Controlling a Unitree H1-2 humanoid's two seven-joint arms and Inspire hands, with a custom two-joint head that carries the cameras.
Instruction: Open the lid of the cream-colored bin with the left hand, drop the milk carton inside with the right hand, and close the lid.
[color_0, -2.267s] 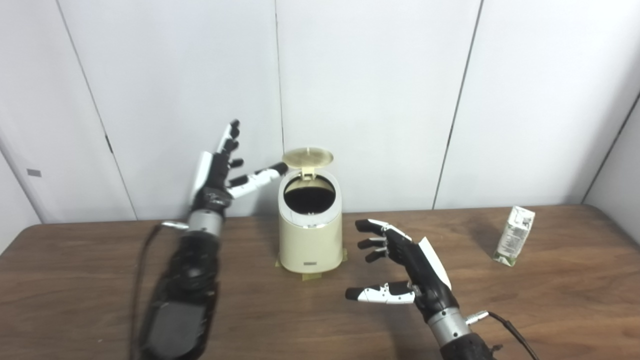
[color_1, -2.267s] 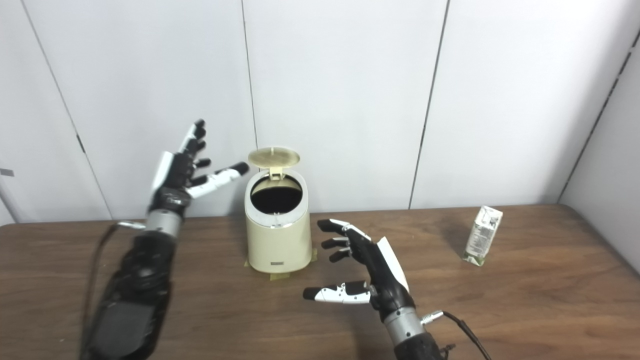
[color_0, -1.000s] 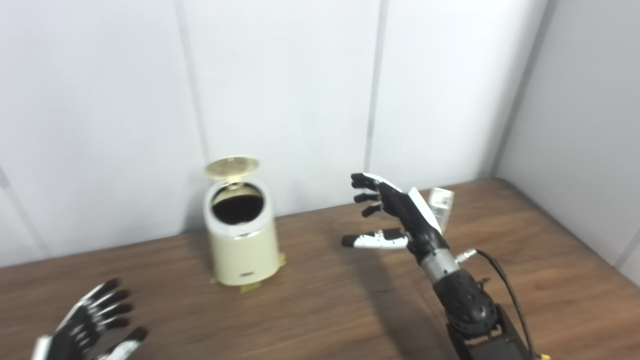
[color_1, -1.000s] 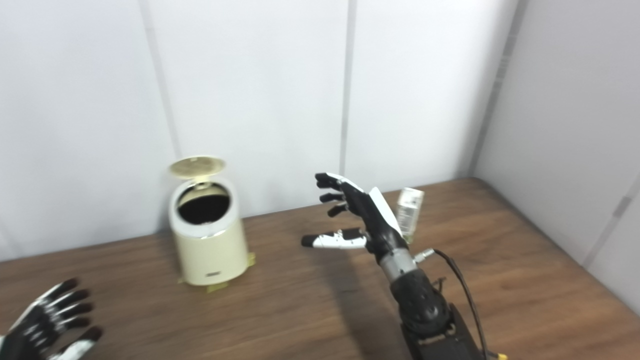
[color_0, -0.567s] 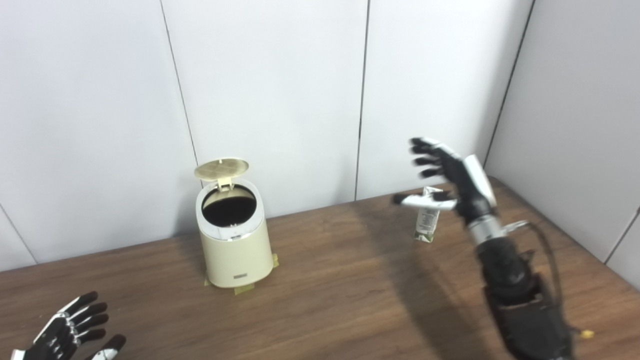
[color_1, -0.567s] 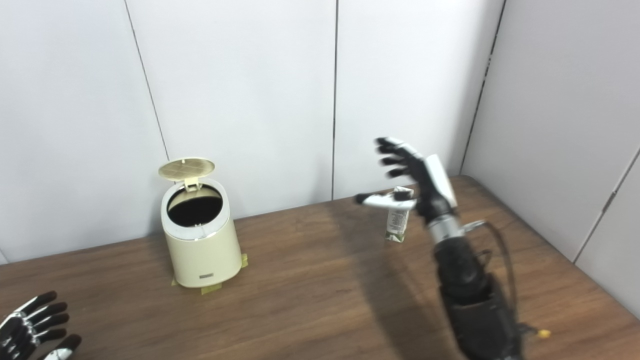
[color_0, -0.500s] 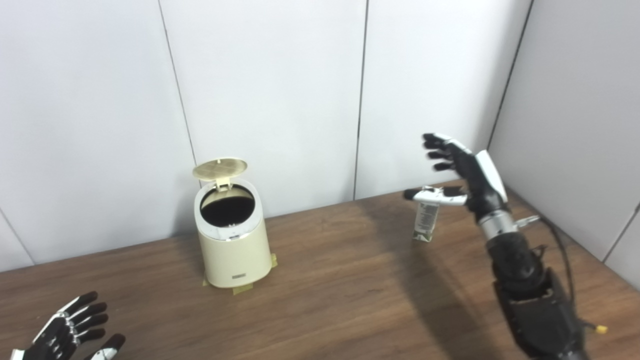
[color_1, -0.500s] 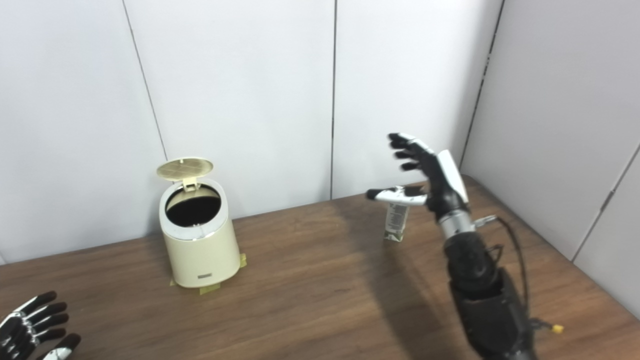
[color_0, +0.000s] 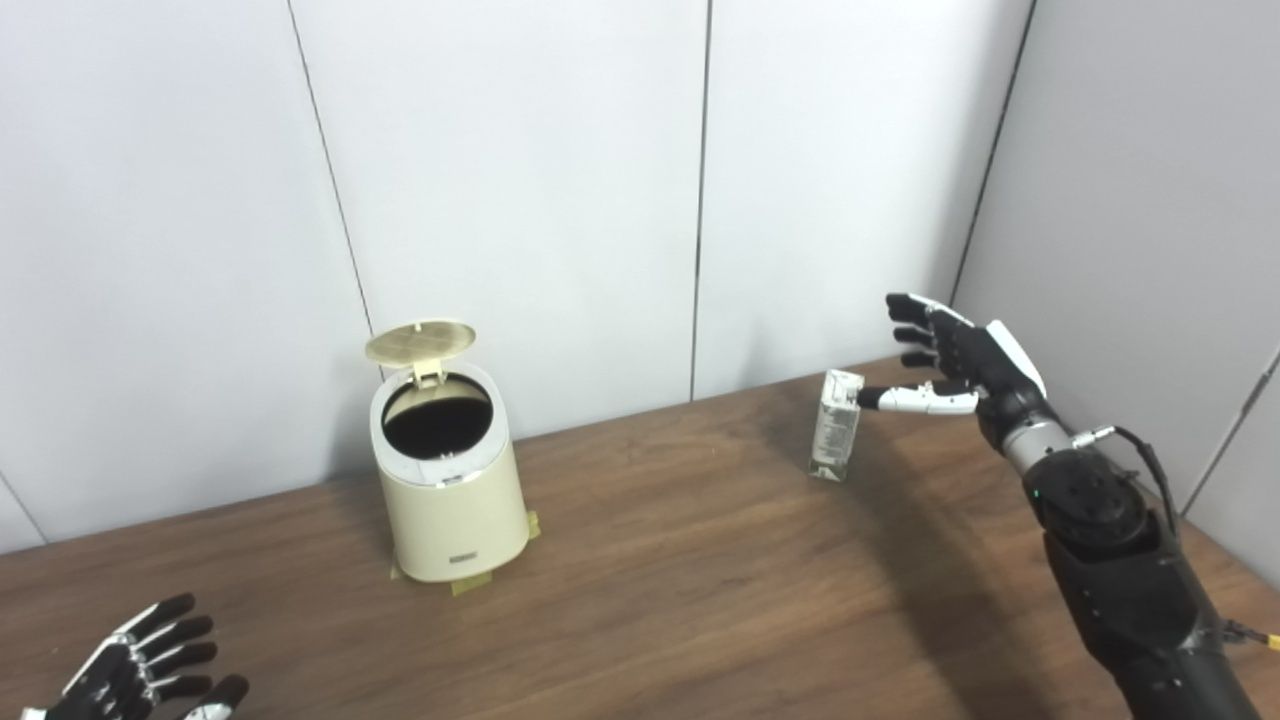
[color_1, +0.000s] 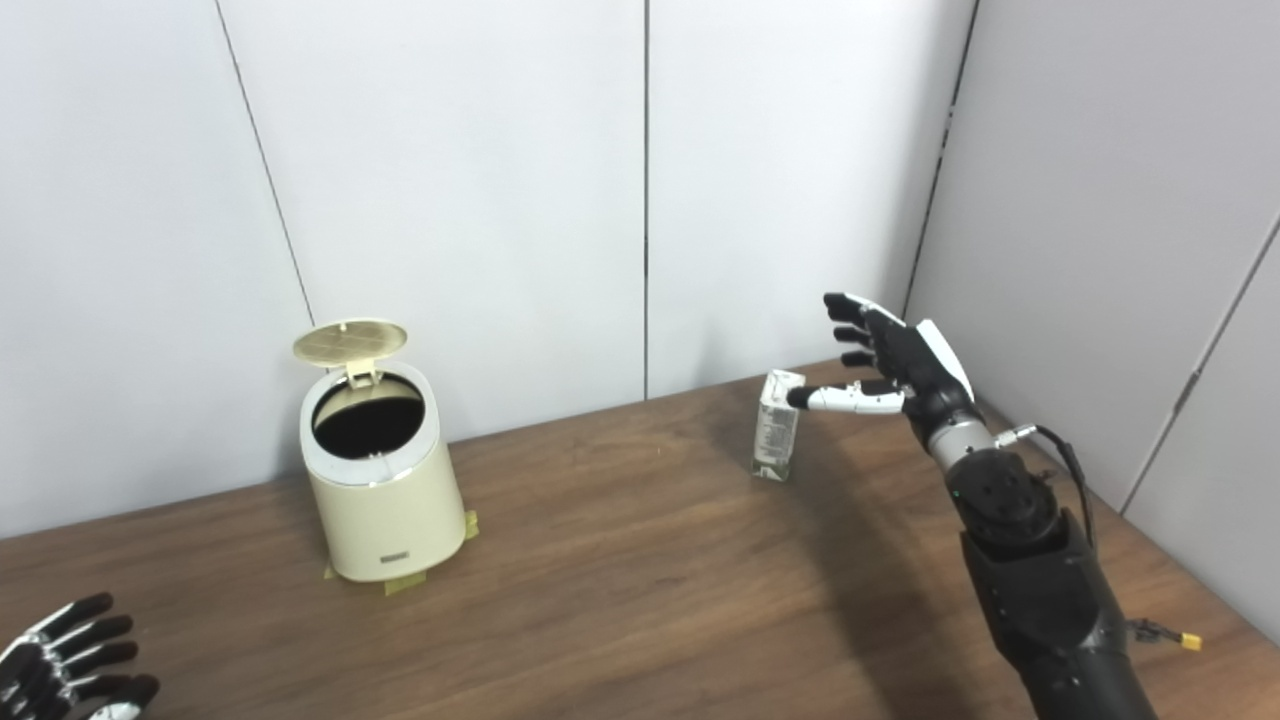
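The milk carton (color_0: 835, 425) looks narrower than the bin's opening (color_0: 439, 418), so the carton should go down below the bin's rim when the robot drops it in.
The cream-colored bin (color_0: 450, 505) stands on the wooden table (color_0: 680, 600) at the left of middle, its round lid (color_0: 420, 341) tipped up and the dark inside showing. The milk carton (color_0: 835, 425) stands upright near the back right of the table. My right hand (color_0: 955, 360) is open just to the right of the carton, raised to the level of its top, thumb tip close to or touching the carton's top edge. My left hand (color_0: 140, 675) is open low at the bottom left corner, far from the bin.
White wall panels close the table off at the back, and a grey wall (color_0: 1150, 200) runs along its right side close to my right arm. Yellow tape tabs (color_0: 470, 583) mark the bin's foot.
The camera has swung to the right. My left hand has dropped from beside the raised lid to the bottom left corner. My right hand has travelled from the table's middle to beside the carton.
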